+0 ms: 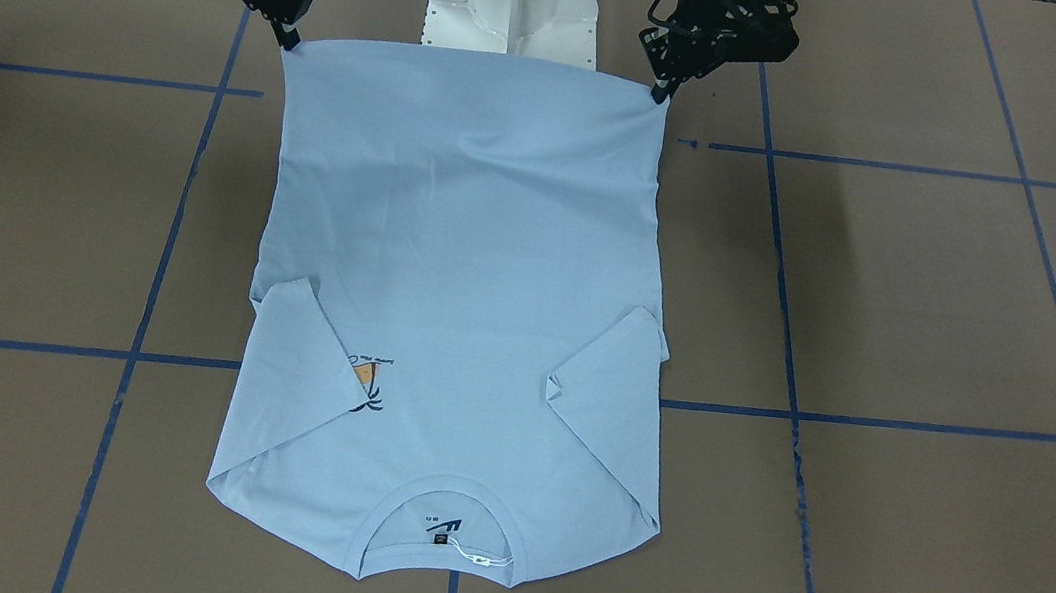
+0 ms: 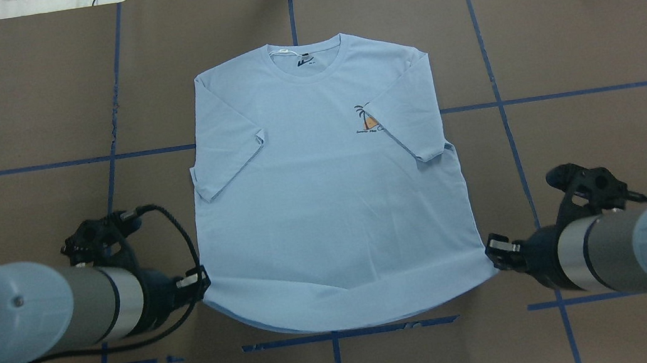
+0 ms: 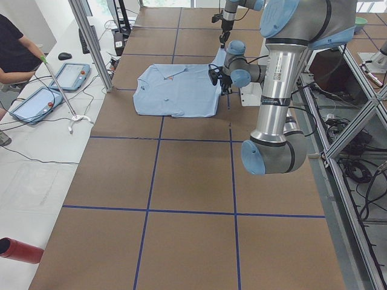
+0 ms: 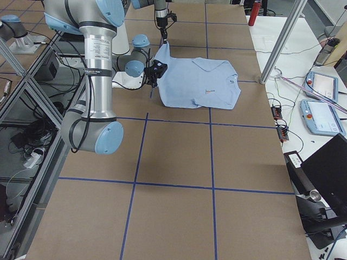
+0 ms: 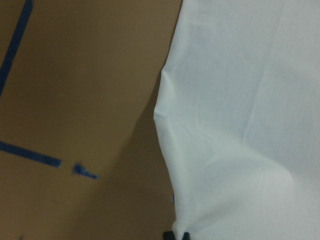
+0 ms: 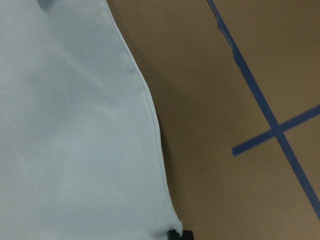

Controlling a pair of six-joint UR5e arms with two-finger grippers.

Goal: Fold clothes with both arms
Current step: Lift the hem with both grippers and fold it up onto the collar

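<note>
My left gripper should carry on carrying the hem until it gets near the collar, since my grippers hold both hem corners and the sleeves lie folded in.
The pale light-blue T-shirt [image 2: 325, 194] lies face up on the brown table, collar at the far side, both sleeves folded in over the chest. The palm print [image 2: 368, 119] is partly covered by one sleeve. My left gripper [image 2: 202, 284] is shut on the near-left hem corner, and my right gripper [image 2: 491, 248] is shut on the near-right hem corner. Both corners are raised a little, so the hem between them sags. In the front-facing view the left gripper [image 1: 662, 91] and the right gripper [image 1: 289, 41] pinch the same corners. The wrist views show the shirt's edge [image 5: 240, 125] [image 6: 75, 130] running up from the fingertips.
The white pedestal base [image 1: 514, 3] stands just behind the hem. Blue tape lines [image 2: 305, 130] grid the brown table. In the exterior left view an operator [image 3: 15, 51] with tablets [image 3: 36, 103] is beside the table, and a red bottle [image 3: 21, 251] lies nearby.
</note>
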